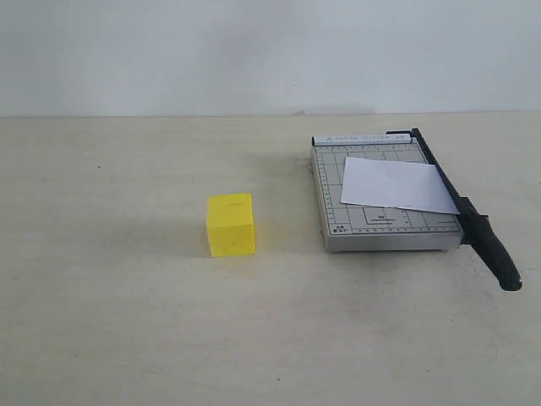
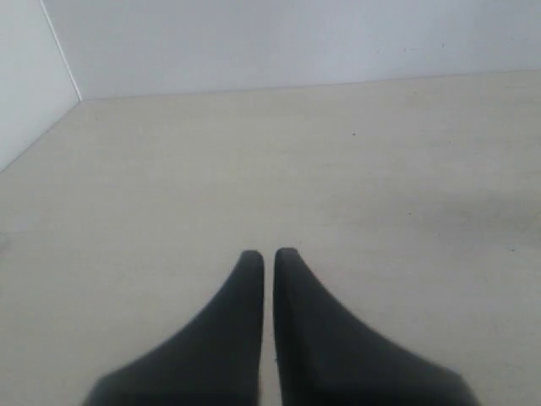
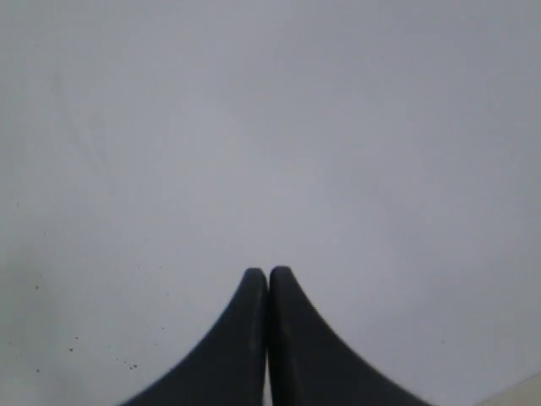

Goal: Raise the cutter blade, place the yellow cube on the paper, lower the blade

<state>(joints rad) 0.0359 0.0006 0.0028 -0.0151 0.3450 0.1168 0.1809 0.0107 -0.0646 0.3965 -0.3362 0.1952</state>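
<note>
The black cutter blade (image 1: 442, 173) has its hinge at the cutter base's far corner (image 1: 414, 133). The blade will swing up there and stay up when I lift its handle.
The yellow cube (image 1: 231, 224) rests on the beige table, left of the paper cutter. The white paper (image 1: 397, 185) lies flat on the grey gridded base (image 1: 372, 228). Along the base's right side the black cutter blade (image 1: 463, 210) lies lowered, its thick handle (image 1: 496, 254) reaching past the near edge. Neither arm appears in the exterior view. In the left wrist view my left gripper (image 2: 269, 254) is shut, holding nothing, over bare table. My right gripper (image 3: 269, 271) is shut and empty, facing a plain white wall.
A white wall (image 1: 270, 51) stands behind the table's far edge. The left wrist view shows a wall corner (image 2: 59, 59) at the table's end. Bare tabletop (image 1: 101, 321) lies around the cube and in front of the cutter.
</note>
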